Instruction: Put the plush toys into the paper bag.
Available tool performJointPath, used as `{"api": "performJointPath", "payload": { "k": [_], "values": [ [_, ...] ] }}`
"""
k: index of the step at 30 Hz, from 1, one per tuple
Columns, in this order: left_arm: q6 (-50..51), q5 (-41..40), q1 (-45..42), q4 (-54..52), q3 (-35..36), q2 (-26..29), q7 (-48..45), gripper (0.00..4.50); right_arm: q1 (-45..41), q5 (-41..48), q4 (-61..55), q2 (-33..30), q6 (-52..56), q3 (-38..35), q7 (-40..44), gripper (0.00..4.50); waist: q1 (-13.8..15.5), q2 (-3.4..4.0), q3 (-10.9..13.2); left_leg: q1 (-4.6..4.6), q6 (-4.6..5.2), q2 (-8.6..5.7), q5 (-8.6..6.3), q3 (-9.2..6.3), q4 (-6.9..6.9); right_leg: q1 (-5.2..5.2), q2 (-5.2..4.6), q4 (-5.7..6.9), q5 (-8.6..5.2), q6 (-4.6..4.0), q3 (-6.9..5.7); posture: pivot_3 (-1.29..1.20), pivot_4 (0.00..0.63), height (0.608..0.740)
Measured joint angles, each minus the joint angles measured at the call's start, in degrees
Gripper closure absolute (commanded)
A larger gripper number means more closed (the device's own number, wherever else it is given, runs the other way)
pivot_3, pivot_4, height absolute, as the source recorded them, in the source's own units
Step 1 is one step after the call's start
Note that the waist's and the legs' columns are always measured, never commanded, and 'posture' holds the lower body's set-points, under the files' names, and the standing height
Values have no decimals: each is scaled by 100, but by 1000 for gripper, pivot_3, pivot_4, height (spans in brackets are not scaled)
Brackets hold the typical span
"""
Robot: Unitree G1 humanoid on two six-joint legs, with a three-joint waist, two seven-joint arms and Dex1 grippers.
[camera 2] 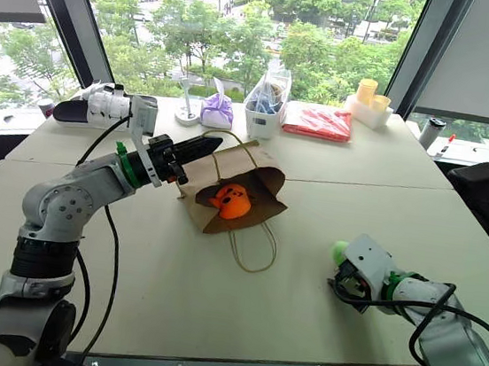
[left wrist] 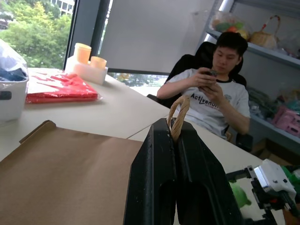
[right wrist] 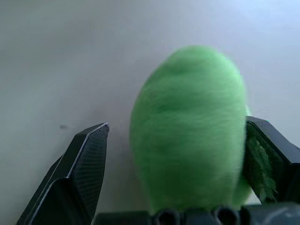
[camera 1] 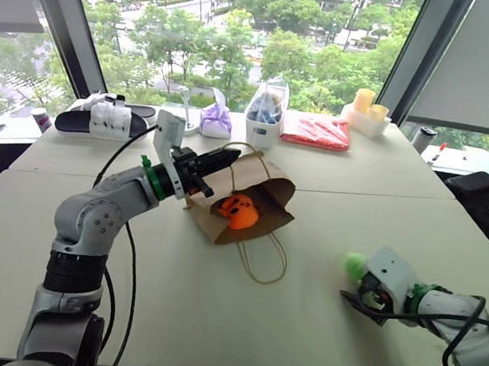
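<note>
The brown paper bag (camera 1: 211, 205) should tip upright and stand open when I lift the bag's lower handle, because that handle is attached to the lower edge of the bag's opening (camera 1: 246, 240).
The brown paper bag (camera 1: 257, 187) lies on its side at the table's middle, mouth facing me. The orange plush toy (camera 1: 238, 211) sits inside that mouth. My left gripper (camera 1: 226, 158) is shut on one tan loop handle (left wrist: 179, 111) and holds the bag's upper edge up. The lime green plush toy (camera 1: 356, 266) rests on the table at the near right. My right gripper (camera 2: 338, 268) is open around it: the toy (right wrist: 187, 136) fills the gap between the black fingers (right wrist: 86, 164), with space left on one side.
The bag's other loop handle (camera 1: 262, 258) trails on the table toward me. Along the window edge stand a purple pouch (camera 1: 215, 121), a white tub (camera 1: 262, 132), a red packet (camera 1: 316, 131) and yellow cups (camera 1: 368, 104). A person (left wrist: 211, 93) sits at the right.
</note>
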Motion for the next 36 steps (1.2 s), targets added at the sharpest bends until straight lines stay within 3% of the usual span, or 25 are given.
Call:
{"api": "performJointPath", "payload": {
  "k": [3, 9, 16, 20, 25, 30, 36],
  "values": [
    [-3, 49, 0, 0, -46, -31, -1, 4500, -141, -1, 135, 101, -66, 1, -39, 1147, -6, 0, 0, 0, -1, 0, 0, 0, 0, 0, 0, 0, 0, 0, 1, 0, 150, 740],
    [-84, 75, 0, 1, -89, -29, -16, 4500, -373, 77, 212, 161, -76, -67, -57, 4137, -6, 0, 0, 0, 0, 0, 0, -1, -1, 0, 0, -1, 0, 0, 0, 0, 150, 740],
    [-110, 70, -7, 42, -79, -31, -15, 4500, -1334, 806, -451, 810, 422, -64, 37, 4137, -22, 2, 1, 1, -1, 2, 1, -6, -3, -2, 1, 1, 0, 0, -2, 0, 150, 740],
    [-110, 61, -36, 120, -59, -72, 22, 4500, -2073, 967, -652, 1517, 638, 388, -164, 4137, -21, 0, 1, 0, -20, 1, 11, -8, -3, -2, 1, 0, 0, 0, -2, 0, 150, 740],
    [-110, 54, -50, 120, -23, -108, 92, 4500, -2338, 828, -392, 2179, 608, 1076, -485, 4137, -8, 0, 1, -3, -26, -1, 15, -9, -3, -3, 0, -3, 0, 0, -2, 0, 150, 740],
    [-63, -68, -153, 80, 34, -234, 211, 4500, -2955, 80, 1303, 3047, -492, 1781, -1089, 4137, -55, 1, 1, 1, -36, 0, 21, -6, -7, -11, 1, 9, 1, -1, 0, 0, 150, 740],
    [42, -197, -161, -2, 95, -168, 285, 4500, -3538, -537, 2987, 3473, -1795, 1875, -1533, 4137, -58, 1, 1, -4, -40, -1, 23, -6, -11, -18, 1, 6, 1, -1, 1, 0, 150, 740]
  ]
}}
